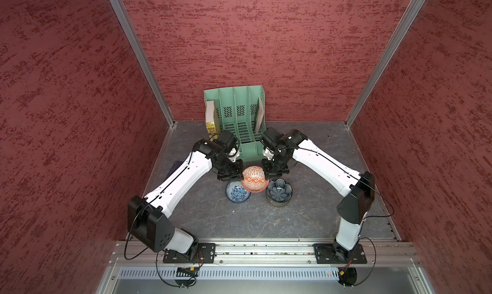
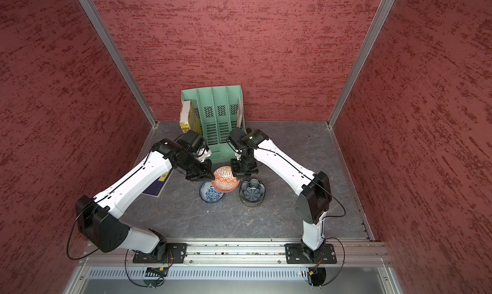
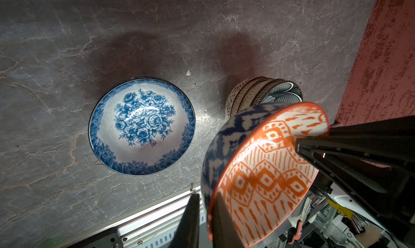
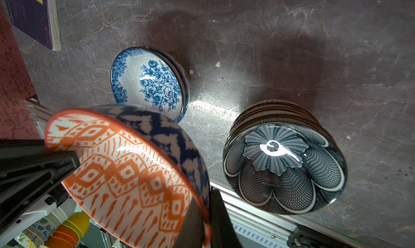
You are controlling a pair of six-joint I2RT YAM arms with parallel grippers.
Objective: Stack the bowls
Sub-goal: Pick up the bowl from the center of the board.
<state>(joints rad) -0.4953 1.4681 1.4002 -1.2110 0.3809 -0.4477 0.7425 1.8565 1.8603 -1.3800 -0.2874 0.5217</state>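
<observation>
The orange-red bowl's rim (image 1: 266,184) is held by both grippers, so next my right gripper lets go and moves away before my left gripper sets the orange-red bowl down onto the floral bowl (image 1: 237,194).
An orange-red geometric bowl (image 1: 254,178) with a blue-patterned outside hangs tilted above the table. My left gripper (image 3: 207,213) is shut on its rim, one finger inside and one outside. My right gripper (image 4: 206,217) is shut on the opposite rim in the same way. In both top views the grippers flank this bowl (image 2: 225,178). Below it to the left, a blue-white floral bowl (image 1: 237,192) rests on another bowl on the table. To the right stands a stack of several bowls with the dark lobed flower-shaped bowl (image 4: 283,168) on top.
A green file organizer (image 1: 239,119) stands at the back wall just behind the grippers, with a yellow box (image 1: 211,119) in its left slot. A dark blue book (image 2: 159,183) lies under the left arm. Red walls close three sides. A metal rail (image 1: 266,250) runs along the front.
</observation>
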